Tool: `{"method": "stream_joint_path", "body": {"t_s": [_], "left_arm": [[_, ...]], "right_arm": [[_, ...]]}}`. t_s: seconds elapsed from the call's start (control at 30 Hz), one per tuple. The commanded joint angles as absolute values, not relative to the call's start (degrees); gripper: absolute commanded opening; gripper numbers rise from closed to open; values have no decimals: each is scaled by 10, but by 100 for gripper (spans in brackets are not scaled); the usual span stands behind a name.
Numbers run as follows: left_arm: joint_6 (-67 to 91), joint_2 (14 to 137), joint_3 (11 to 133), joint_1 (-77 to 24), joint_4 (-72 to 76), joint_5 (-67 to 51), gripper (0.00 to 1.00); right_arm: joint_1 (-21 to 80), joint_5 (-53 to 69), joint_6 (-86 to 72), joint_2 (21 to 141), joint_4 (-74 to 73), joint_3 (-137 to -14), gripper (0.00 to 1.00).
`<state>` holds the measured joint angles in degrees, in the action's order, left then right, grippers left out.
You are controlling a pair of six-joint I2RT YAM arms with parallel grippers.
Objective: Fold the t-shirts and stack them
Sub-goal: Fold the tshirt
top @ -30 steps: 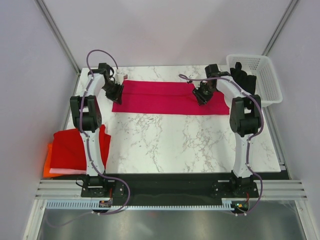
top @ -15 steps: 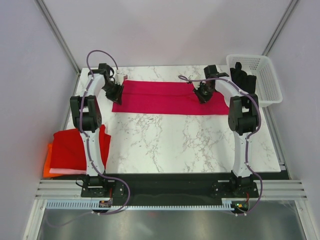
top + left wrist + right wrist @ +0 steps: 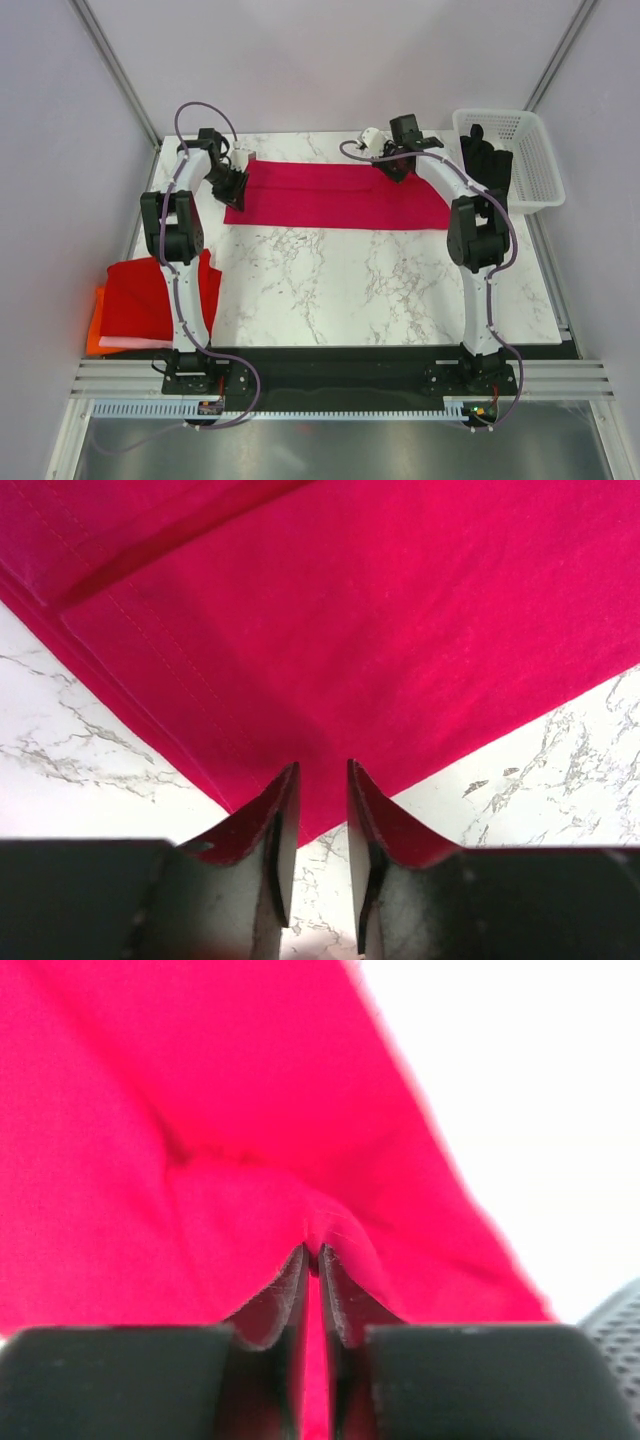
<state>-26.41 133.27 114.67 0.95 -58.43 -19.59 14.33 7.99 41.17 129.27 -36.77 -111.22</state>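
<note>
The raspberry-crimson t-shirt's long strip (image 3: 310,207) is lying crosswise, far from the arms' bases, so next my left gripper pinches its near corner (image 3: 228,221) and swings that end of the strip toward me.
The raspberry-crimson t-shirt (image 3: 320,195) lies folded into a long strip across the far part of the table. My left gripper (image 3: 237,186) is low over its left end. In the left wrist view the jaws (image 3: 322,770) stand a narrow gap apart at a corner of the cloth (image 3: 380,610), with marble showing between them. My right gripper (image 3: 393,168) is at the shirt's far edge, right of the middle. In the right wrist view it (image 3: 313,1252) is shut on a pinched ridge of the crimson cloth (image 3: 150,1110).
A brighter red shirt (image 3: 150,295) lies on an orange one (image 3: 95,335) at the table's near left corner. A white lattice basket (image 3: 530,160) with a dark object (image 3: 485,150) stands at the far right. The marble tabletop (image 3: 330,290) stretches toward the arms' bases.
My right gripper has moved from over the shirt's right part toward its far edge, and the shirt's right end has drawn in slightly. My left arm has not moved.
</note>
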Motion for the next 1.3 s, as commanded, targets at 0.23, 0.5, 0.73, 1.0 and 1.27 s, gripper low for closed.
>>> {"method": "stream_joint_path", "body": {"t_s": [0.23,0.5,0.73,1.0,1.27], "left_arm": [[-326,1203,1086,7,-581,-220,37],[-515,1149,982,-18,-580,-175,40],[-564,1179,972,-27,-563,-141,42],[-533,1237,1034,-28,-530,-107,45],[-530,1245,1009,-29,-531,-105,44]], "right_arm": [[176,-65,367,1193,-205,-1053,50],[174,-44,323,1131,-217,-941,53],[174,-28,314,1103,-236,-898,54],[175,-29,321,1086,-243,-879,54],[174,-32,323,1091,-242,-880,54]]}}
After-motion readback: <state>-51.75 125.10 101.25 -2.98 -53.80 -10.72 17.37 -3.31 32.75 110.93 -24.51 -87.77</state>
